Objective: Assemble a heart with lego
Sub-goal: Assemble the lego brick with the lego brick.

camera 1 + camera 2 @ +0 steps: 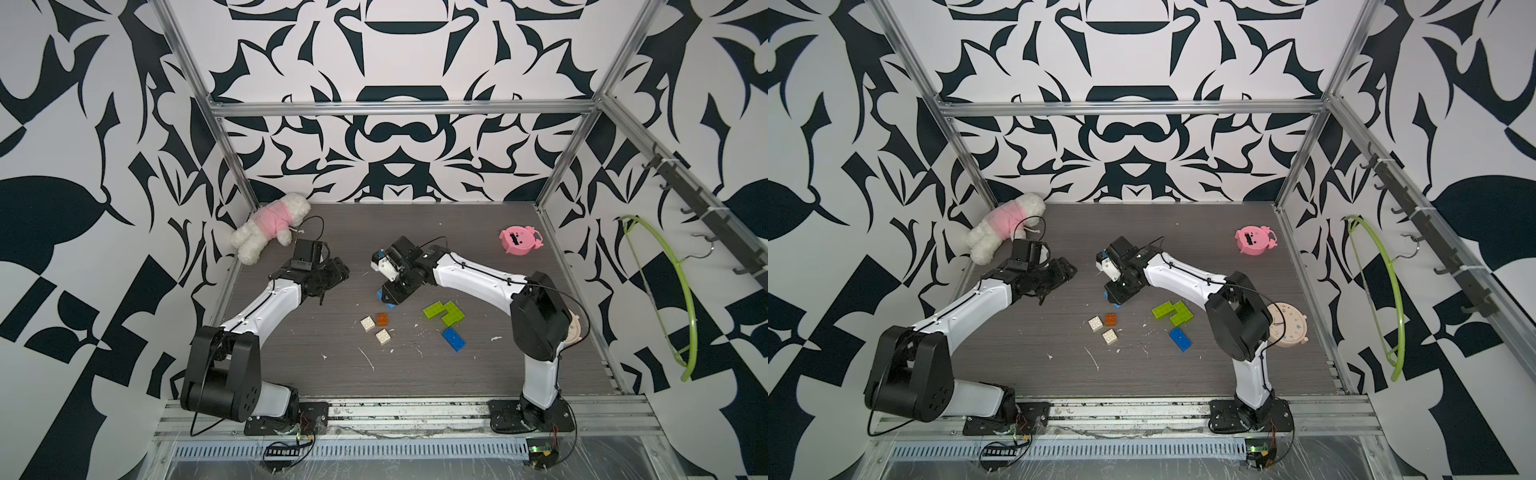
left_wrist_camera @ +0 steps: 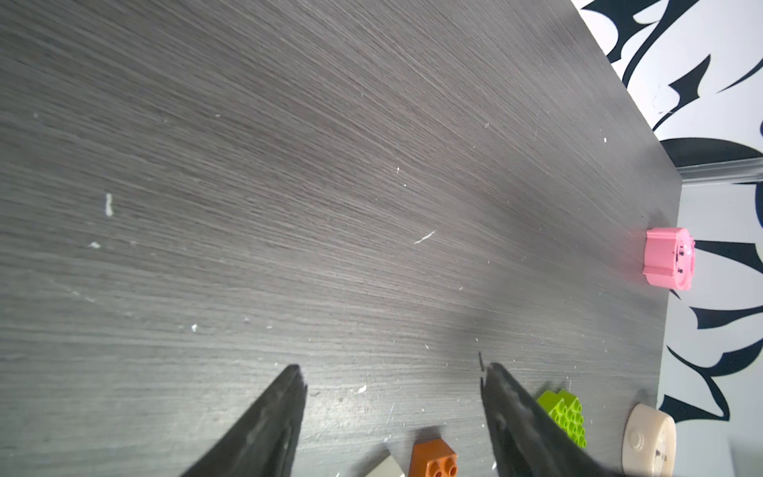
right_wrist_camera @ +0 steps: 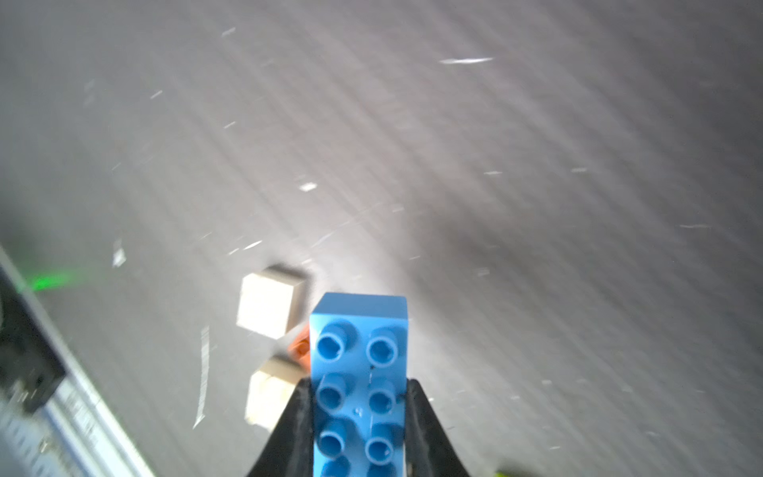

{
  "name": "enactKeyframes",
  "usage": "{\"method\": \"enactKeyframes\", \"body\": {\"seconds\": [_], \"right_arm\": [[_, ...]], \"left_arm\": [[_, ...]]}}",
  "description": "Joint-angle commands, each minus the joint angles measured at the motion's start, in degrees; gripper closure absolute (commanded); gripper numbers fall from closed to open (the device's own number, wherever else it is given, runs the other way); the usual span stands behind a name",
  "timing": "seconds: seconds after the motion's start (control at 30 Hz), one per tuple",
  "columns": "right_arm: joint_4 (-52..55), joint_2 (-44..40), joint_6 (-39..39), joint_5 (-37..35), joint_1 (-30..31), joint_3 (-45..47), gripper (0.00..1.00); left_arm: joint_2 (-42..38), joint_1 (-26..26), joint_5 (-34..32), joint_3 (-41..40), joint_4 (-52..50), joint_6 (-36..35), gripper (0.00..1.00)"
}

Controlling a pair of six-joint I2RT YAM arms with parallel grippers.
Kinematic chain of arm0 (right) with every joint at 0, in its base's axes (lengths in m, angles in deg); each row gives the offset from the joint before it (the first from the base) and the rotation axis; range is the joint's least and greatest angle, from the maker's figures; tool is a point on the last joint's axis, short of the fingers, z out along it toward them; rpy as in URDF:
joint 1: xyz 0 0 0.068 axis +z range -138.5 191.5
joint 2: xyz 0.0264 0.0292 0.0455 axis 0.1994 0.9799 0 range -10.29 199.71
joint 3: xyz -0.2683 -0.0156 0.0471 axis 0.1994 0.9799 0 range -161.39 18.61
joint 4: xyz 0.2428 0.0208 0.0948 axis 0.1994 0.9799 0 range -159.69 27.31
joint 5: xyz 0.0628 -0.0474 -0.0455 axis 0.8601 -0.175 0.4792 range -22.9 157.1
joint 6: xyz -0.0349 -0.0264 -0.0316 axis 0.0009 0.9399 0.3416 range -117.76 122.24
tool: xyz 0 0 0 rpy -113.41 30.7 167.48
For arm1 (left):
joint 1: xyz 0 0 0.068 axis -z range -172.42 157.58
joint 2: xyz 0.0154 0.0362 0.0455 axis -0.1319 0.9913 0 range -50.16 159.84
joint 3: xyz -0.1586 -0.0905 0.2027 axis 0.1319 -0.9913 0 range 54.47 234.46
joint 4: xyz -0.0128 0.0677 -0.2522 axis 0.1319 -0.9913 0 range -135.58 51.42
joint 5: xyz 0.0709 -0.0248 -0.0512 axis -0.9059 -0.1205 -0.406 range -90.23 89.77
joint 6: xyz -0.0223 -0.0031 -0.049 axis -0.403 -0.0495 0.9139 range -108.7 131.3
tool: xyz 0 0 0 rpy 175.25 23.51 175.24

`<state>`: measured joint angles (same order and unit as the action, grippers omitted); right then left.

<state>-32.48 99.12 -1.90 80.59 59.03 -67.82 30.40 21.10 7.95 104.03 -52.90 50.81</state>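
Note:
I should bring my right gripper back and lower the blue lego brick (image 1: 385, 298) onto the orange square, because the brick hangs behind the orange square (image 1: 381, 319), off its studs.
My right gripper (image 3: 359, 382) is shut on a blue lego brick (image 3: 359, 330), whose studs face the wrist camera. In both top views that brick (image 1: 390, 306) (image 1: 1118, 306) hangs just above the table's middle. Loose lego lies in front of it: two white squares (image 1: 367, 323) (image 1: 382, 336), an orange one (image 1: 382, 319), lime-green bricks (image 1: 444, 312) touching each other, and a second blue oblong (image 1: 453, 338). My left gripper (image 1: 337, 272) (image 2: 392, 376) hovers open and holds nothing, left of the right one. No joined heart shows in any view.
A white-and-pink plush (image 1: 270, 226) lies at the back left corner. A pink pig toy (image 1: 519, 240) stands at the back right. A beige clock (image 1: 1287, 328) sits behind the right arm. A green hanger (image 1: 665, 291) hangs on the right wall.

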Motion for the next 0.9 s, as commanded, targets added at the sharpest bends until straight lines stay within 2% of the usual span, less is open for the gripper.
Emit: {"method": "enactKeyframes", "body": {"seconds": [0.0,0.2,0.67,0.87], "right_arm": [[2.35,-1.34,2.70,-0.47,2.29,1.76,0.85],[2.59,0.47,6.65,-4.25,4.17,1.34,0.85],[1.11,4.04,5.24,-9.17,6.85,-1.29,0.86],[2.52,6.34,4.76,-14.41,6.88,-2.76,0.89]], "left_arm": [[-0.97,-0.06,0.66,-0.87,1.32,-1.25,0.29],[-0.82,-0.05,1.54,-0.84,1.30,-1.63,0.29],[-1.71,0.00,1.19,-1.57,0.89,-1.99,0.29],[-1.45,-0.01,1.49,-1.58,0.97,-1.98,0.29]]}}
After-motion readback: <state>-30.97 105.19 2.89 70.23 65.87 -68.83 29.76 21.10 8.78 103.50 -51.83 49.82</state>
